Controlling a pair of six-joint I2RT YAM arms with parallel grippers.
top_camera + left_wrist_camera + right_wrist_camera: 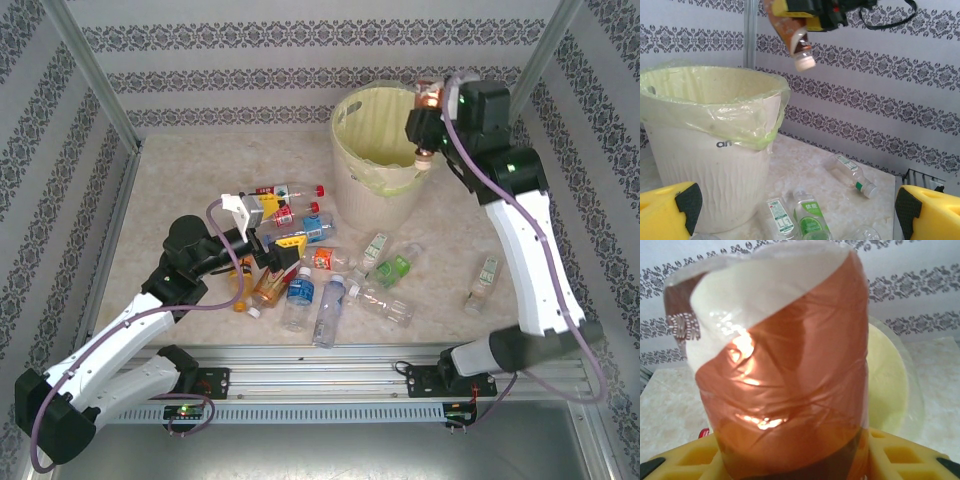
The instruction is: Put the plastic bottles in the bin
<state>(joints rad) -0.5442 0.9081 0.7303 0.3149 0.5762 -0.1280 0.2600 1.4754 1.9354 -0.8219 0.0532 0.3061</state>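
My right gripper keeps moving outward and down while the orange-tinted bottle's white cap (424, 161) hangs above the bin's rim, until the bottle is inside the bin's opening (380, 130).
My right gripper (427, 125) is shut on an orange-tinted bottle (785, 365) and holds it cap down over the right rim of the bin (385, 150). In the left wrist view that bottle (801, 47) hangs with its white cap above the lined bin (715, 150). Several plastic bottles (330, 280) lie on the table in front of the bin, among them a green-labelled one (812, 215) and a clear one (850, 172). My left gripper (275, 242) stands open high above them, nothing between its yellow fingers (665, 212).
One bottle (483, 285) lies apart at the right near my right arm. Patterned walls and metal posts (95, 95) close in the table at the back and sides. A rail (320, 380) runs along the near edge.
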